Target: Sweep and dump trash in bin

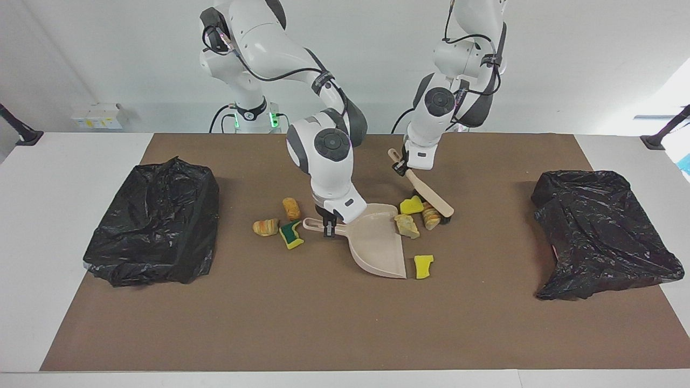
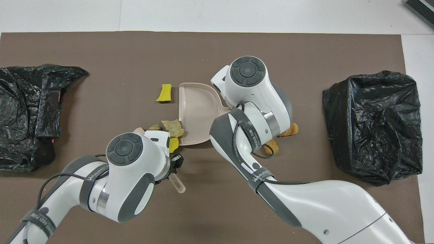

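Observation:
The yellow chunk by the pan's open edge is past the end of the brush, so my left gripper needs to move the brush farther outward and sweep from behind that chunk.
My right gripper is shut on the handle of the beige dustpan, which lies flat on the brown mat and is empty. My left gripper is shut on the handle of a wooden brush, whose bristle end rests on the mat beside the trash. A yellow chunk, a striped chunk and a beige chunk lie between brush and pan. Another yellow chunk lies by the pan's open edge. Two orange-striped chunks and a green-and-yellow one lie by the pan's handle.
A bin lined with a black bag stands toward the right arm's end of the table, and another stands toward the left arm's end. The brown mat covers the table's middle. In the overhead view the arms hide the pan's handle.

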